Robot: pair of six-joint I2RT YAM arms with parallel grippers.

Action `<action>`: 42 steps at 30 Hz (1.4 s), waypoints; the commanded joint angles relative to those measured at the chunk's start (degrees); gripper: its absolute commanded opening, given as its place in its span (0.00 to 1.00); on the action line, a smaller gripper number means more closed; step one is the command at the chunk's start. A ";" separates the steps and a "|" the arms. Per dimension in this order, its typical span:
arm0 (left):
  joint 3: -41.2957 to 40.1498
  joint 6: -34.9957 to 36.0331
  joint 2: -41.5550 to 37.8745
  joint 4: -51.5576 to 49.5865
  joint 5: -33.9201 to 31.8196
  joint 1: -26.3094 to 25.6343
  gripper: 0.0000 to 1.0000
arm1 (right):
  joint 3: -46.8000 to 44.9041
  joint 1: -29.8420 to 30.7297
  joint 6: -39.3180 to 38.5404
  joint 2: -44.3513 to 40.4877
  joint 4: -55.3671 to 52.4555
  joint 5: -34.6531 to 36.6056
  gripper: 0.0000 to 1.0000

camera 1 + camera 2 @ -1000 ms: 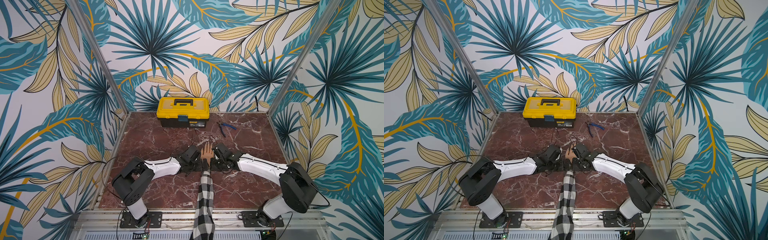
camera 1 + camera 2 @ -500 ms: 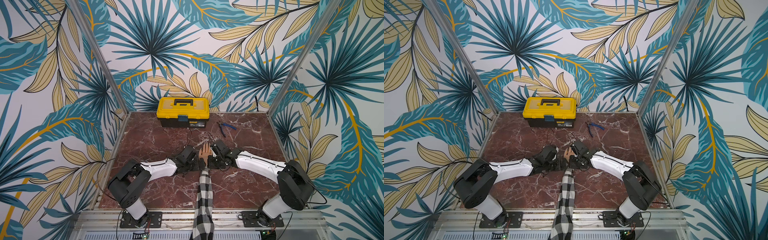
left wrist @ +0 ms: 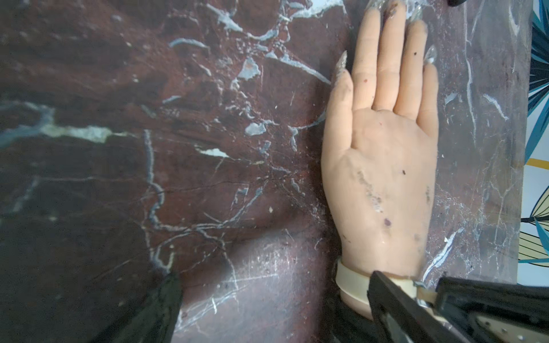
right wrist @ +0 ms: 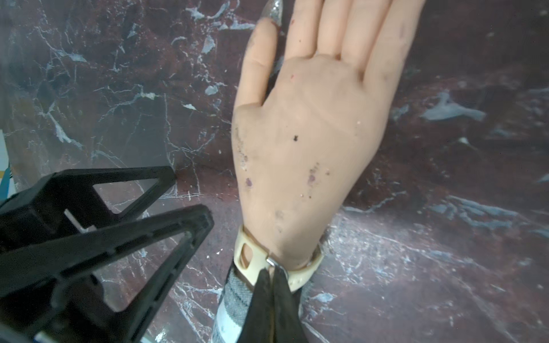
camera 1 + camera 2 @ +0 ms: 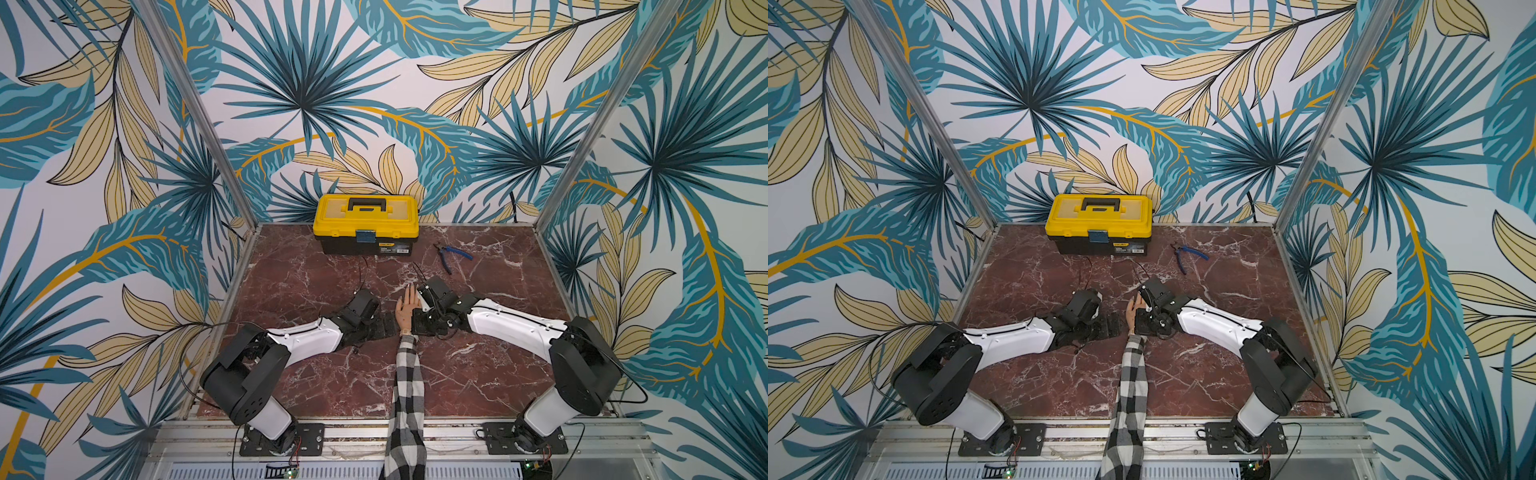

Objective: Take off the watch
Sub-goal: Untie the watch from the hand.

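Note:
The strap gathers at the metal buckle [image 4: 273, 262] in my right gripper. I should therefore pull it back toward the little-finger side [image 4: 320, 268] before my left gripper closes in.
A mannequin hand [image 5: 406, 302] lies flat on the marble table, fingers pointing away, in a checked sleeve [image 5: 407, 390]. The watch [image 4: 300, 274] has a cream strap [image 3: 352, 282] and sits round its wrist. The strap bows out in a loop beside the metal buckle [image 4: 271, 261]. My right gripper [image 4: 271, 267] is shut, its two tips pinched together on the strap at the buckle. My left gripper [image 3: 276, 300] stands wide open on the thumb side of the wrist. One of its fingers [image 4: 205, 218] is close beside the strap, and nothing is between them.
A shut yellow toolbox [image 5: 365, 224] stands at the back of the table [image 5: 291, 282]. Blue-handled pliers [image 5: 454, 254] lie to its right. Both arms reach in low from the front corners and meet at the wrist. Metal frame posts mark the table's back corners.
The right gripper has edged in toward the wrist and slightly farther back. The left arm has shifted a little to the left. Neither gripper has opened or shut.

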 commanded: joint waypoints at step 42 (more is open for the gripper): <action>3.26 0.75 1.80 -5.47 2.85 -1.26 1.00 | -7.39 -0.01 1.07 -8.25 -1.85 6.10 0.22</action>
